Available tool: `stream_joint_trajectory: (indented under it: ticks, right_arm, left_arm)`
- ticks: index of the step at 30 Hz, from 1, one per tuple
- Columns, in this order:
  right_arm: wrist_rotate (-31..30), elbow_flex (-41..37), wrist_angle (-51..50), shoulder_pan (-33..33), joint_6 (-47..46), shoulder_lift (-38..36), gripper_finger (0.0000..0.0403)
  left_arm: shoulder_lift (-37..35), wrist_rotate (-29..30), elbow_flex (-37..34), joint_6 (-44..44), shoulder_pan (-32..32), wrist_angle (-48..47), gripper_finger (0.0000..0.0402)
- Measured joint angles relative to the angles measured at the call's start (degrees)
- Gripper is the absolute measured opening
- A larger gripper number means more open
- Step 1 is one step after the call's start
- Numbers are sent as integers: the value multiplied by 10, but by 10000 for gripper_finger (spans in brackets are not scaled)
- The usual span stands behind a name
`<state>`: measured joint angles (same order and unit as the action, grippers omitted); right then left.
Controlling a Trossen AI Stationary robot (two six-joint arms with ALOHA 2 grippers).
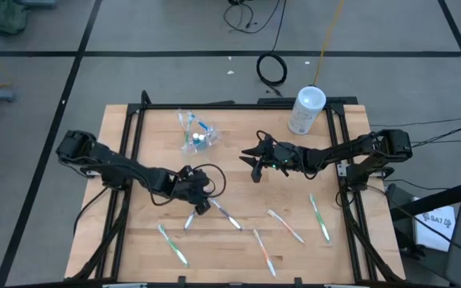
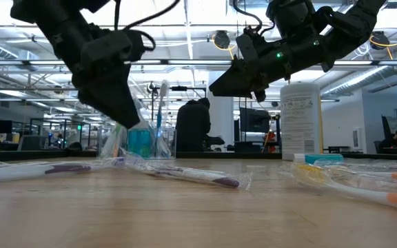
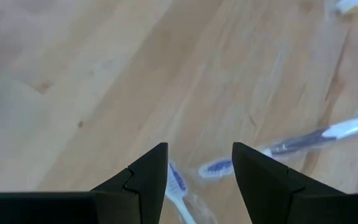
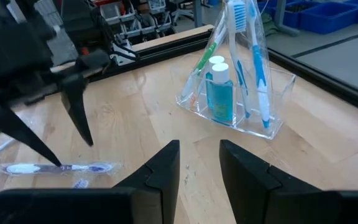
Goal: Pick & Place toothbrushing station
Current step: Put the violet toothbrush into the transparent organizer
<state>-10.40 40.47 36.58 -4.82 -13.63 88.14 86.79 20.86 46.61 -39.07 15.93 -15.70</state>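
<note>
Two toothbrush heads (image 3: 215, 168) are between my left gripper's open fingers, so next I back up and straddle only the neck of the toothbrush (image 3: 183, 206) nearer my left arm.
A clear organizer (image 1: 194, 132) stands on its base at the table's far middle, holding two teal white-capped bottles (image 4: 219, 93) and a few toothbrushes (image 4: 253, 56). Several wrapped toothbrushes lie flat on the near half of the table. My left gripper (image 1: 202, 203) hangs open, slanting down just above the heads of a purple-handled toothbrush (image 3: 316, 138) and a second one (image 3: 178, 185); it touches neither. My right gripper (image 4: 199, 152) is open with nothing between its fingers. It is held level above the table's middle (image 1: 254, 166) and points toward the organizer.
A tall whitish canister (image 1: 306, 108) stands at the far right, behind my right arm. More toothbrushes lie at the near left (image 1: 173, 244), near middle (image 1: 264, 250) and near right (image 1: 320, 218). A black frame (image 1: 138, 120) borders the wooden table.
</note>
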Motion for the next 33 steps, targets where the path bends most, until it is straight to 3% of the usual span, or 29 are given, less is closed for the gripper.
stream_joint_trajectory:
  ticks: [10, 19, 29, 33]
  right_arm:
    - [0, 0, 0, 0, -7, 0, 105]
    - [0, 0, 0, 0, -7, 0, 105]
    - [0, 0, 0, 0, -7, 0, 105]
    - [0, 0, 0, 0, -7, 0, 105]
  left_arm:
    - [57, -76, 0, -70, 0, -7, 186]
    - [102, -84, 2, -79, 0, -9, 186]
    - [40, -91, -1, -72, 0, -23, 186]
    - [14, -66, -1, -92, 0, -32, 186]
